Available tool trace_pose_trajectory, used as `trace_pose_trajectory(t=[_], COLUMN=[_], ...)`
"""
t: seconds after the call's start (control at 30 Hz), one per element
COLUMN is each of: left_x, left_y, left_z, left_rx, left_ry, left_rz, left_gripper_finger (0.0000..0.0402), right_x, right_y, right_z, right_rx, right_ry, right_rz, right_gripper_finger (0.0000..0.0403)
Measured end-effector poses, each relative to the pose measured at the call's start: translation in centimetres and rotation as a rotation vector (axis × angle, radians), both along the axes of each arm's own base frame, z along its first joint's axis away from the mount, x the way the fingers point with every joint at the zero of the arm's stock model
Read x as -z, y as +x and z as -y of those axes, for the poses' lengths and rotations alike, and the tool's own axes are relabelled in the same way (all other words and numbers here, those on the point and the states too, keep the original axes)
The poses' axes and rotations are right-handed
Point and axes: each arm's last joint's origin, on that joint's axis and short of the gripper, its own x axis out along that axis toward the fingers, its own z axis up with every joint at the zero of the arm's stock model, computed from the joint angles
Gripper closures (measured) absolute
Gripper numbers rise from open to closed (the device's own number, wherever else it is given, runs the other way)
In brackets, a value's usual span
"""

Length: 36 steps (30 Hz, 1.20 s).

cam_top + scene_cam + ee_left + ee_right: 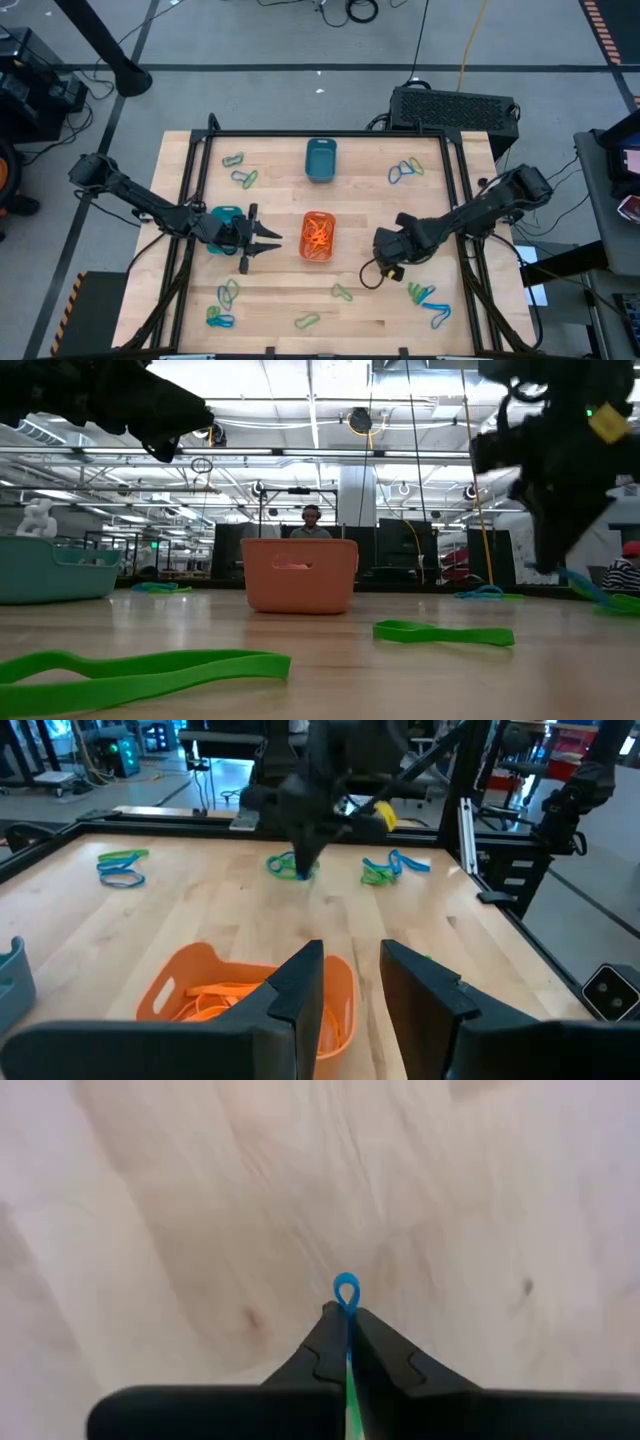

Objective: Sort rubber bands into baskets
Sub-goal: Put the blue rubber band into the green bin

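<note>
The teal basket (pixel 225 212) is on the far side of the orange basket from my right gripper. Next, my left gripper takes the blue rubber band (pixel 346 1288) halfway and drops it there.
Three baskets stand on the wooden table: orange (pixel 318 236) in the middle with orange rubber bands in it, blue (pixel 320 158) at the far side, teal (pixel 225 218) on the left. My left gripper (pixel 268 240) hovers open between the teal and orange baskets, its fingers (pixel 300 990) level and holding nothing. My right gripper (pixel 385 245) points down to the right of the orange basket (pixel 200 990), shut on a blue rubber band (pixel 346 1293). Loose rubber bands (pixel 430 297) lie flat around the table. My right gripper pinches the blue rubber band between its two fingertips (pixel 325 1330), from above, pointing down. A small loop (pixel 346 1290) of the band sticks out past the tips, and a green strip (pixel 350 1380) shows between the fingers farther back. Whether the band is clear of the table, I cannot tell.
Loose green and blue bands lie at the far left (pixel 238 170), far right (pixel 405 170), near left (pixel 222 305) and near middle (pixel 342 292). Green bands (pixel 440 632) lie close to the low camera. A black box (pixel 455 108) stands beyond the far edge.
</note>
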Motion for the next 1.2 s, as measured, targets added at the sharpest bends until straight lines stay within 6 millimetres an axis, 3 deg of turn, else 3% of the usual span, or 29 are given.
trace_pose_trajectory(t=[0.3,0.57,0.8,1.07,1.2], left_x=[-0.3,0.8,2.5,3.0,2.6], left_y=[0.5,2.8,5.1,5.6,5.7], left_z=[0.2,1.3,1.6,1.1,1.3], left_rx=[0.011,0.074,0.115,0.122,0.139], left_ry=[-0.028,-0.022,0.009,-0.012,-0.040], left_rz=[0.065,0.200,0.148,0.126,0.148], left_gripper_finger=[0.0292,0.0292,0.0292,0.0292,0.0292], right_x=[-4.5,-5.9,-5.7,-5.1,-5.3], right_y=[1.9,5.0,5.0,4.2,4.9], right_z=[-0.5,-1.9,-2.7,-3.6,-4.0], right_rx=[-0.073,-0.198,-0.235,-0.214,-0.230], right_ry=[-0.008,0.028,0.033,0.068,0.073], right_rz=[0.463,0.782,0.795,0.725,0.801], right_gripper_finger=[0.0402,0.0403,0.0403,0.0402,0.0402])
